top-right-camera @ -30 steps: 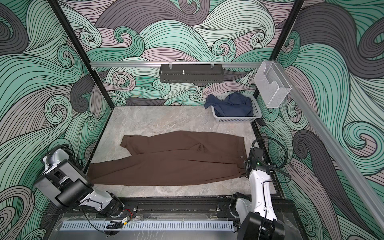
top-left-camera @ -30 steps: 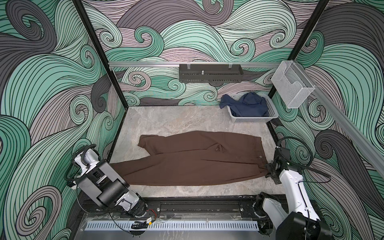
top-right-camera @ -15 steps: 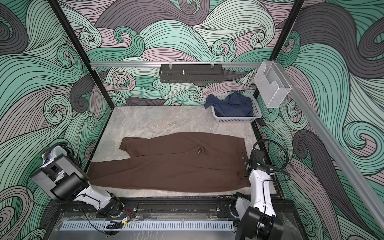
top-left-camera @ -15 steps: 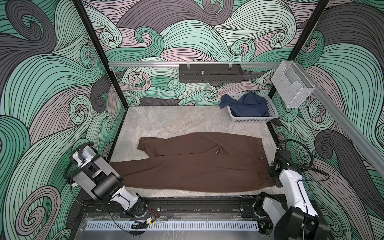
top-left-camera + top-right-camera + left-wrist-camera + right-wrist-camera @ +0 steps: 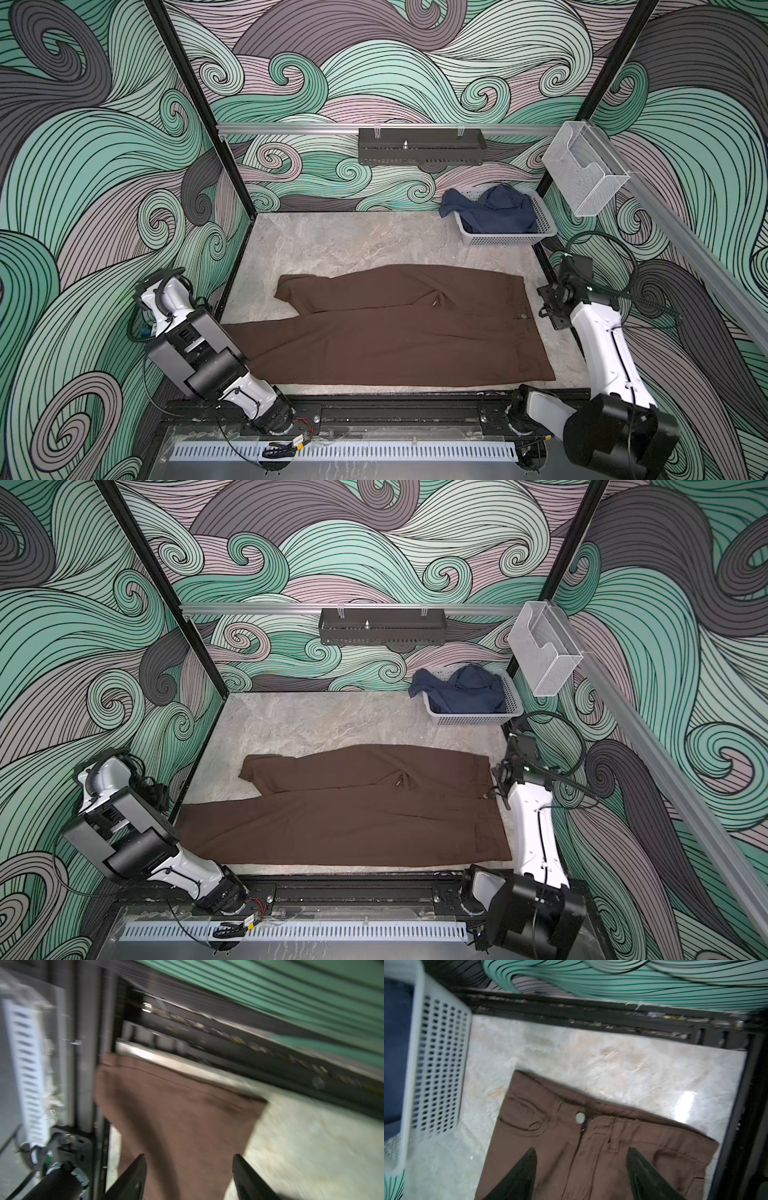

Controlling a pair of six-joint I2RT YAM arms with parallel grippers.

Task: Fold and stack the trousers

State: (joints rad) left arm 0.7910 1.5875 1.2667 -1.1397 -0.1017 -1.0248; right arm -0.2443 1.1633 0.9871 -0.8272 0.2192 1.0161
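Observation:
The far leg's hem [image 5: 293, 281] is folded over, short of the near leg's, so my right gripper should press down on the hip [image 5: 486, 293] with open fingers while my left gripper stretches that leg out.
The dark brown trousers [image 5: 395, 332] [image 5: 353, 812] lie flat across the marble table. The waist is at the right and the legs run left. The near leg reaches the table's left edge, and the far leg ends short with a turned-over hem. My right gripper [image 5: 581, 1149] [image 5: 546, 309] hovers open over the waistband, near its silver button [image 5: 580, 1117], holding nothing. My left gripper [image 5: 189, 1156] is open above the near leg's hem [image 5: 176, 1105]. In both top views the left arm [image 5: 187, 336] hides that gripper.
A grey perforated basket [image 5: 505, 239] [image 5: 438, 1068] holding a navy-blue garment [image 5: 494, 208] stands at the back right. A black shelf [image 5: 419, 145] and a white wire holder [image 5: 582, 174] hang on the walls. A black rail [image 5: 374, 411] runs along the table's front edge.
Both grippers have opened and let go of the trousers, which now lie flat with the near edge closer to the front. Both arms have drawn back a little.

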